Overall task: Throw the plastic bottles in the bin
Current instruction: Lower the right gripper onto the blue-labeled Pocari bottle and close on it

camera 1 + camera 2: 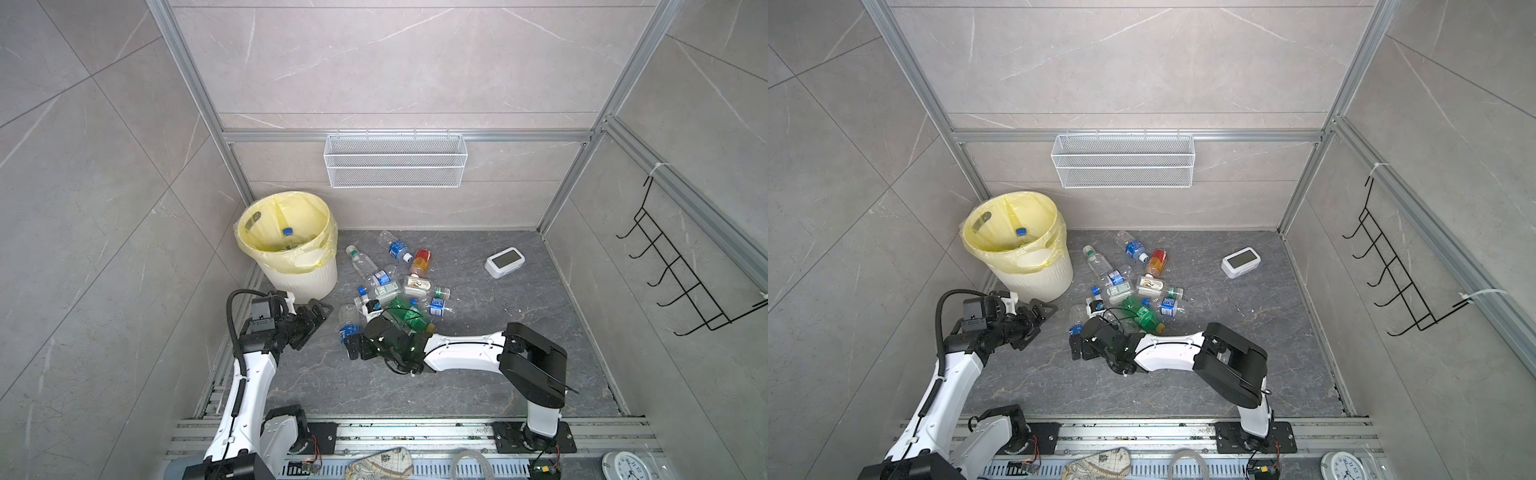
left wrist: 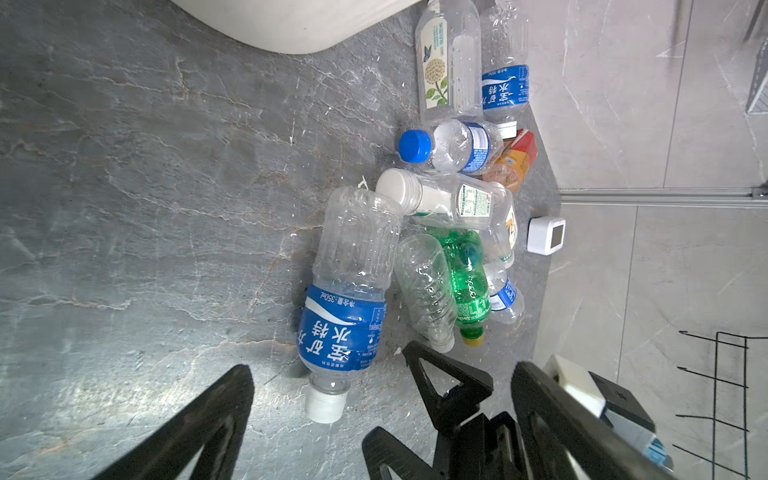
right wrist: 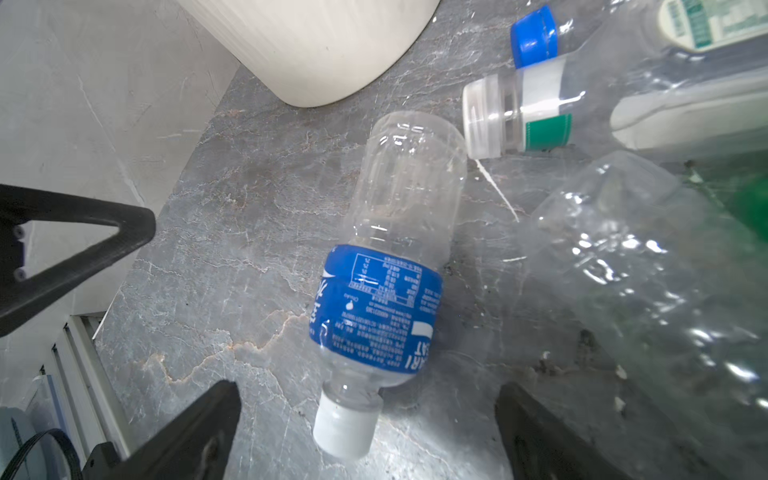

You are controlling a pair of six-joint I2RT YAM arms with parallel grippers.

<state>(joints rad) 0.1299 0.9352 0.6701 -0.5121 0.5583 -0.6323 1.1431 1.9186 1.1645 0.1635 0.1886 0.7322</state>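
The bottle's white cap (image 3: pixel 346 424) faces away from the bin, so next my right gripper takes hold of the bottle's blue label (image 3: pixel 376 308) and passes the bottle's base to my left gripper.
Several plastic bottles (image 1: pixel 395 286) lie heaped on the dark floor, among them a green one (image 1: pixel 409 316) and an orange-red one (image 1: pixel 420 262). A clear bottle with a blue label (image 1: pixel 348 326) (image 3: pixel 395 249) lies at the near edge of the heap. My right gripper (image 1: pixel 360 341) (image 3: pixel 365 395) is open, and the bottle's white cap (image 3: pixel 345 428) lies between its jaws, touching neither. My left gripper (image 1: pixel 316 322) (image 2: pixel 382 368) stands open and empty just left of that bottle (image 2: pixel 349 291), in front of the bin (image 1: pixel 307 278). One blue-capped bottle (image 1: pixel 286 232) lies inside the bin.
A white digital clock (image 1: pixel 504 261) sits on the floor to the right of the heap. A white wire basket (image 1: pixel 395 160) hangs on the back wall and a black hook rack (image 1: pixel 681 266) on the right wall. The two grippers are close together.
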